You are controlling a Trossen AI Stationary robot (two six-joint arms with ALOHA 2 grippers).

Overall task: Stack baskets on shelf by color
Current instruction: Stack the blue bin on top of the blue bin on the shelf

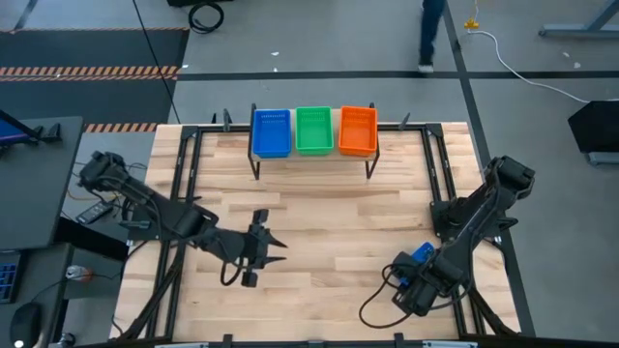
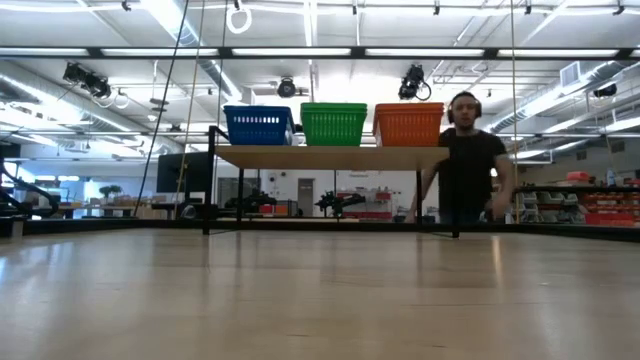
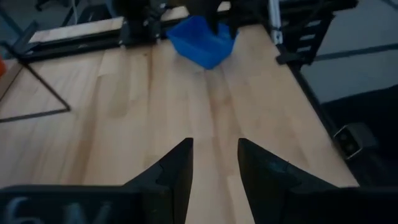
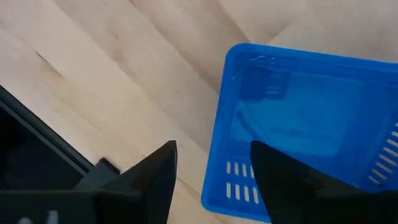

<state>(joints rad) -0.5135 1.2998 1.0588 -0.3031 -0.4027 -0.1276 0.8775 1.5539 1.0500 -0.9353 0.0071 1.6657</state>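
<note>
The blue basket's side [image 4: 213,155] is between my right gripper's open fingers, with one finger inside and one outside. I go on down before the fingers close on its rim [image 4: 219,121].
The shelf [image 1: 311,160] stands at the table's far edge. On its plank [image 2: 330,157] sit blue [image 1: 271,132], green [image 1: 313,130] and orange [image 1: 357,130] baskets side by side; how many are nested in each I cannot tell. One more blue basket [image 4: 292,118] lies near the table's right near corner [image 1: 424,253], also visible in the left wrist view [image 3: 202,40]. My right gripper [image 4: 214,149] is open over that basket's edge, one finger above its inside and one outside. My left gripper [image 1: 276,246] hovers open over bare table, left of centre. My right gripper stands open astride the blue basket's side wall [image 4: 217,134] near a corner, coming from above. One finger [image 4: 286,180] is over the inside, the other [image 4: 155,180] over the table outside. Whether either finger touches the wall I cannot tell.
Black frame rails [image 1: 184,184] run along both table sides, and one shows beside the right gripper [image 4: 37,149]. Wide bare tabletop [image 1: 329,222] lies between the arms and the shelf. A person [image 2: 470,160] stands beyond the far edge.
</note>
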